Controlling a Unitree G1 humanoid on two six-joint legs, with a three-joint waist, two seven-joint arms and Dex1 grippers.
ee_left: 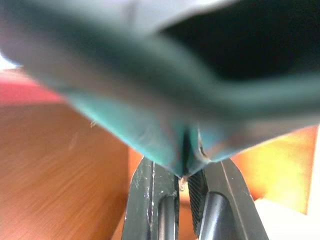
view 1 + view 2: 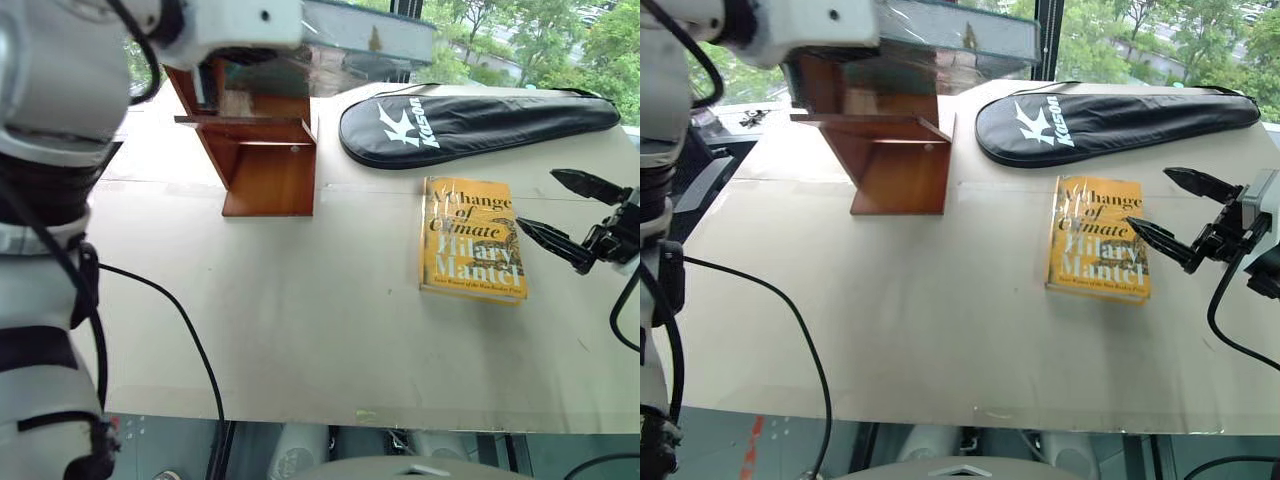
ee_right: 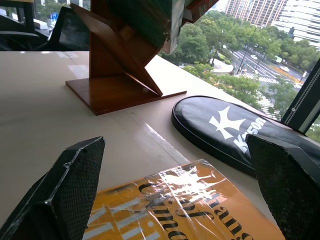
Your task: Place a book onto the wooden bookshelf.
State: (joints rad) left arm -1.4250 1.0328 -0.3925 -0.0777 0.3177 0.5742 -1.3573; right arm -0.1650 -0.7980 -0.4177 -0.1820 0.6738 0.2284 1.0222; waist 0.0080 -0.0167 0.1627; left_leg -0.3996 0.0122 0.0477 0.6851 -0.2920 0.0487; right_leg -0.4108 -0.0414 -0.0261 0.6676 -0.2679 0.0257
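Observation:
The teal-green book (image 3: 147, 22) hangs slanted in front of the wooden bookshelf. My left gripper should line the book up with the slanted shelf board (image 2: 255, 122) and lower it onto that board.
My left gripper (image 1: 184, 176) is shut on the edge of the teal-green book (image 2: 960, 35), which hangs in its shiny wrap just above the wooden bookshelf (image 2: 265, 160). The reddish-brown bookshelf stands at the table's far left, its slanted panels and slanted shelf board under the book. The left wrist view shows the book's edge (image 1: 165, 135) pinched between the black fingers, with the shelf's wood (image 1: 50, 175) behind. My right gripper (image 2: 1148, 198) hangs open, level, just right of a yellow book, holding nothing.
The yellow book (image 2: 472, 240) lies flat on the beige table (image 2: 300, 330), right of centre. A black racket cover (image 2: 470, 125) lies behind it along the far edge. A black cable (image 2: 180, 320) crosses the table's front left. Windows stand beyond the far edge.

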